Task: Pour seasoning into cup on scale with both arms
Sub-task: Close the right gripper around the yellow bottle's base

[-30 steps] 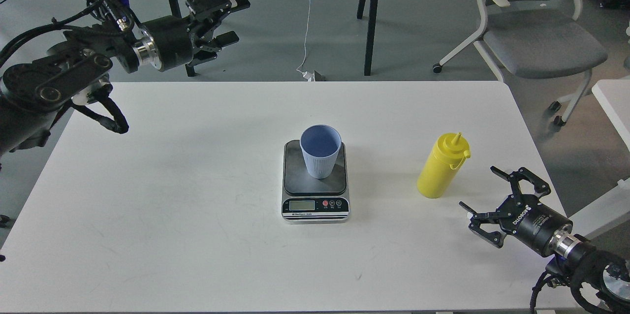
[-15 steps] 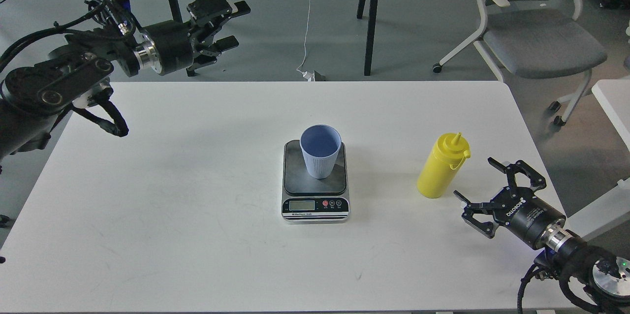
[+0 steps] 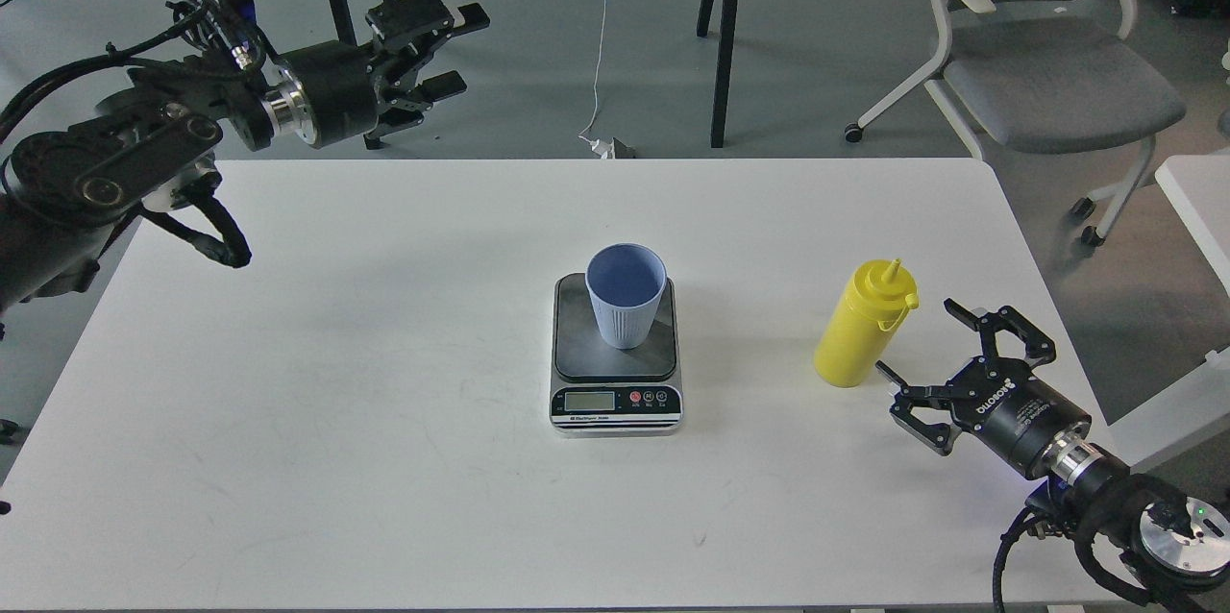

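Note:
The yellow bottle's lid has a thin strap looping from it, so I expect its small cap to hang from the strap when the robot tips the bottle.
A light-blue ribbed cup stands upright and empty on the dark platform of the scale at the table's middle. The yellow squeeze bottle stands upright on the table to the right of the scale, nozzle up. My right gripper is open, low over the table, just right of the bottle's base and apart from it. My left gripper is open and empty, raised beyond the table's far left edge.
The white table carries only the scale and bottle. A grey office chair stands behind at the right. Black stand legs and a hanging white cable are behind the far edge. Another white surface lies at the right.
My right gripper has moved up and left toward the yellow bottle, staying open. My left gripper shifted slightly and stays open. Cup, scale and bottle have not moved.

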Motion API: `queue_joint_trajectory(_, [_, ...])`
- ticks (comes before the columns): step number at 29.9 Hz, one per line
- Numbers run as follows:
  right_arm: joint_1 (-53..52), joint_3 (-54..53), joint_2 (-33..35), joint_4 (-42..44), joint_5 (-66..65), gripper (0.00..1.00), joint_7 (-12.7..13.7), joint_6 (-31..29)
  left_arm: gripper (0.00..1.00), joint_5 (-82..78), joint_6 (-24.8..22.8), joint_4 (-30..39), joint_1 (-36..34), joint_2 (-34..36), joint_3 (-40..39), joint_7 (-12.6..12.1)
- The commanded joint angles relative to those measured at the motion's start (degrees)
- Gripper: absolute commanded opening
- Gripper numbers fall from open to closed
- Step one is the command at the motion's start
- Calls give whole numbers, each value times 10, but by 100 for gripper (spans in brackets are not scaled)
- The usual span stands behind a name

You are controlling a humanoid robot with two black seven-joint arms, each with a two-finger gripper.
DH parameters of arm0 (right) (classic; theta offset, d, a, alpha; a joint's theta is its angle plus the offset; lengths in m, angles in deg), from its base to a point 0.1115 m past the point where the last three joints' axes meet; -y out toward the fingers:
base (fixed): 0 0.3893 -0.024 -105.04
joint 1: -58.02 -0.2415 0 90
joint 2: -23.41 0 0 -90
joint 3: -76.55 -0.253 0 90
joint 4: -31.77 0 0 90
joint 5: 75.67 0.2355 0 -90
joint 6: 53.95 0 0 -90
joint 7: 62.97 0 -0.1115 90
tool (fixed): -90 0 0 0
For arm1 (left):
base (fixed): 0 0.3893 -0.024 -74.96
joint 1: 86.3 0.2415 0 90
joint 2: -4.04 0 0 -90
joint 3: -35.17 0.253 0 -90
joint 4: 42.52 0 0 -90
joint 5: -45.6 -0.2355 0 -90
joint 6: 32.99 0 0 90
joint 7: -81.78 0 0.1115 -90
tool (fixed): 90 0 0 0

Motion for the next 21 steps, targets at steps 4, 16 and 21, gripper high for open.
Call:
queue_joint_trajectory(4, [-3, -7, -8, 10, 0, 99, 0, 0, 99, -1, 0, 1, 0, 0, 0, 0])
queue_joint_trajectory(16, [-8, -8, -33, 21, -5, 99, 0, 0, 99, -1, 0, 1, 0, -1, -1, 0])
queue_joint_trajectory(21, [-13, -8, -48, 23, -20, 99, 0, 0, 99, -1, 0, 1, -1, -1, -1, 0])
